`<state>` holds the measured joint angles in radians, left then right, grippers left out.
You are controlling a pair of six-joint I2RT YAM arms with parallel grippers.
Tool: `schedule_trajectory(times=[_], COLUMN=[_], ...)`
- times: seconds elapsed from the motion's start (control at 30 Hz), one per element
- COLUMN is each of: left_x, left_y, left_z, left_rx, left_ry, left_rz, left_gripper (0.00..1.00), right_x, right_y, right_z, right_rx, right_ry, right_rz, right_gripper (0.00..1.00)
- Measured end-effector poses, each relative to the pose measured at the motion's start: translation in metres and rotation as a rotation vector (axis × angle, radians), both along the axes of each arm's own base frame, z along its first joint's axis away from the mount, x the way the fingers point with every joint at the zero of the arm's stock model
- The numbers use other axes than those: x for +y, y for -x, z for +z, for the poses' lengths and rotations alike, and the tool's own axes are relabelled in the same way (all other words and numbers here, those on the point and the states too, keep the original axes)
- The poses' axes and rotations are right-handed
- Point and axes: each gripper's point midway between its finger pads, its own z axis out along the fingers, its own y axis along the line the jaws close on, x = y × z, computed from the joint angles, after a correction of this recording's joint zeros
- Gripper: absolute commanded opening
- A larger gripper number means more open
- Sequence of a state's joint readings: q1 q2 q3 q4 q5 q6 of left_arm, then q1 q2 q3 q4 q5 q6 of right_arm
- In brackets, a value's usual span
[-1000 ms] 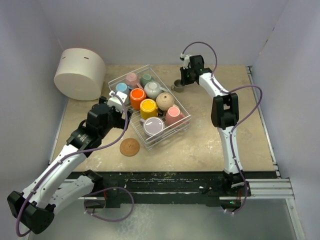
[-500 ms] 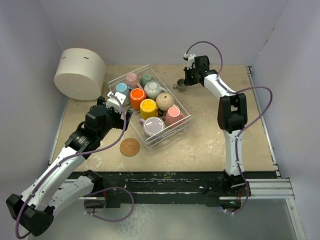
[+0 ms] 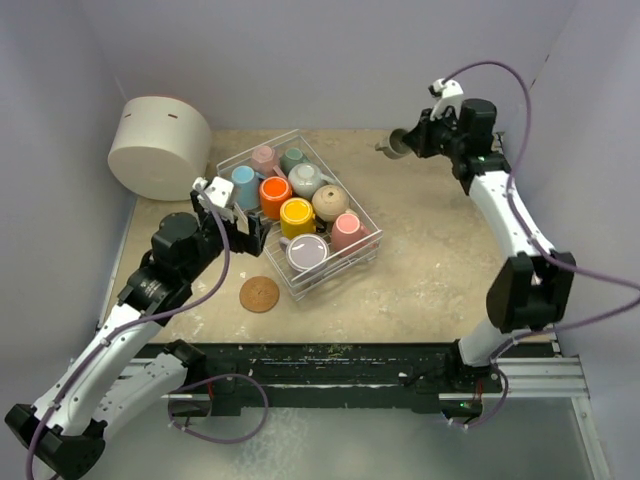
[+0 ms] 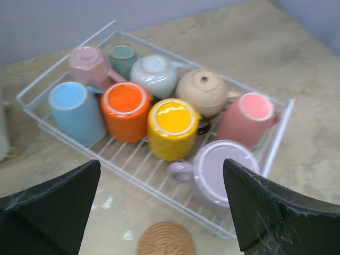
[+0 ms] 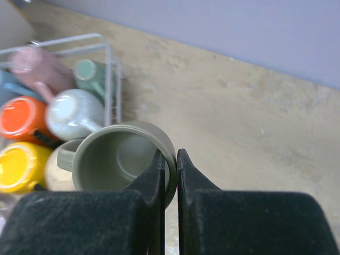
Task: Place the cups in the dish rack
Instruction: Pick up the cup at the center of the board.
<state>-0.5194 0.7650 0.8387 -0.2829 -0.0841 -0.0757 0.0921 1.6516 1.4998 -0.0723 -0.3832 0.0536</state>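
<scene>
My right gripper is holding the cup's rim (image 3: 405, 135) and the olive-grey cup's handle is free, so my left gripper should go on toward that handle (image 3: 380, 147) and close on it.
The white wire dish rack (image 3: 336, 270) sits mid-table and holds several upturned or tilted cups: pink (image 3: 264, 157), teal (image 3: 292, 158), light blue (image 3: 243, 178), orange (image 3: 274, 190), white (image 3: 304, 179), yellow (image 3: 297, 213), beige (image 3: 329, 201), a second pink (image 3: 346, 229) and lilac (image 3: 306, 252). My right gripper (image 3: 413, 142) is shut on the rim of the small olive-grey cup (image 5: 114, 162), held in the air beyond the rack's far right end. My left gripper (image 4: 162, 164) is open and empty, above the rack's (image 4: 280, 130) near-left side.
A large white cylindrical container (image 3: 160, 146) stands at the back left. A round cork coaster (image 3: 259, 294) lies on the table in front of the rack; it also shows in the left wrist view (image 4: 166, 240). Walls close in the back and both sides.
My right gripper has lifted the olive-grey cup from the table beside the rack and carried it up and to the right. My left gripper has drawn back a little from the rack.
</scene>
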Motion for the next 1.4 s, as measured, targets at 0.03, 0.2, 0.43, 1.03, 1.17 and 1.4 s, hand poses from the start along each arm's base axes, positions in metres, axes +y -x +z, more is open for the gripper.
schedule_trajectory(times=[0.03, 0.2, 0.43, 1.03, 1.17, 1.4], left_x=[-0.008, -0.047, -0.085, -0.217, -0.232, -0.238], left_y=[0.002, 0.018, 0.052, 0.127, 0.129, 0.110], left_z=[0.006, 0.034, 0.035, 0.008, 0.010, 0.021], left_rx=[0.003, 0.063, 0.252, 0.544, 0.563, 0.557], left_ry=[0.055, 0.364, 0.781, 0.986, 1.009, 1.167], left_rz=[-0.023, -0.159, -0.341, -0.684, -0.685, -0.606], left_gripper=[0.99, 0.99, 0.99, 1.00, 1.00, 0.99], right_x=[-0.003, 0.013, 0.049, 0.067, 0.067, 0.069], right_y=[0.002, 0.080, 0.168, 0.228, 0.230, 0.232], right_z=[0.002, 0.038, 0.054, 0.036, 0.036, 0.026], right_rx=[-0.002, -0.085, -0.189, -0.269, -0.293, -0.319], right_ry=[-0.004, -0.088, -0.156, -0.198, -0.192, -0.211], right_rz=[-0.002, 0.168, 0.481, 0.851, 0.871, 0.877], right_gripper=[0.00, 0.00, 0.00, 0.00, 0.00, 0.00])
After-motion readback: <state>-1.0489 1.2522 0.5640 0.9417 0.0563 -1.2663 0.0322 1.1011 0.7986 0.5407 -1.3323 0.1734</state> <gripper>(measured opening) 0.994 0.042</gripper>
